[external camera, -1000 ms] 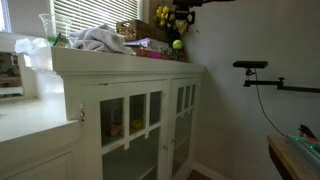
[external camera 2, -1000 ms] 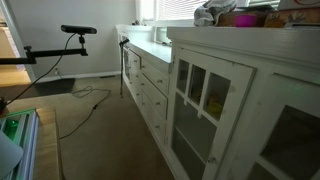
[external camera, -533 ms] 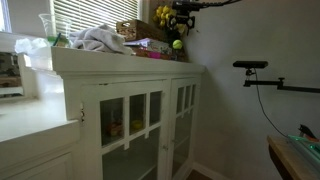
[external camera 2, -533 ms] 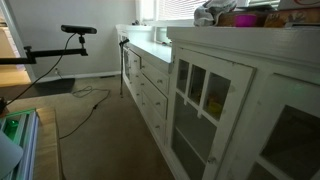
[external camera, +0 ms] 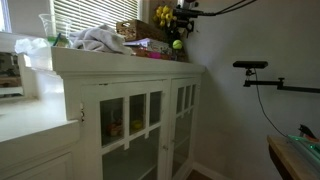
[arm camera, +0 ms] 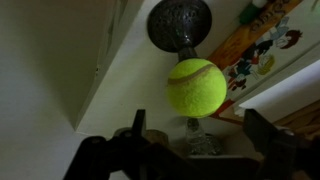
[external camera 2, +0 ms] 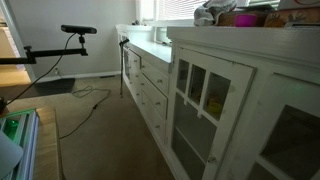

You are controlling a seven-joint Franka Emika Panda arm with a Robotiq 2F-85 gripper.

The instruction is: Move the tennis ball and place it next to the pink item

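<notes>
The tennis ball (arm camera: pixel 196 87) is below my open fingers, lined up with the middle of the gap between them. My gripper keeps going down until the fingers are on either side of the ball's middle (external camera: pixel 177 44), and then close.
The yellow-green tennis ball (external camera: pixel 177 44) rests at the far right end of the white cabinet top (external camera: pixel 120 62), near the wall. In the wrist view the ball (arm camera: pixel 196 87) fills the middle, just beyond my fingertips. My gripper (external camera: pixel 181 22) hangs right above the ball, apart from it. It is open and empty, with its dark fingers (arm camera: pixel 138 126) spread wider than the ball in the wrist view. A pink item (external camera: pixel 150 54) lies on the cabinet top, some way to the left of the ball in an exterior view.
A crumpled grey cloth (external camera: pixel 98 39), a basket (external camera: pixel 133 29) and yellow flowers (external camera: pixel 163 15) crowd the cabinet top. A dark round object on a stem (arm camera: pixel 180 24) and a colourful printed book (arm camera: pixel 262 52) lie close to the ball. The wall stands right behind.
The arm has shifted slightly above the ball. The ball has not moved.
</notes>
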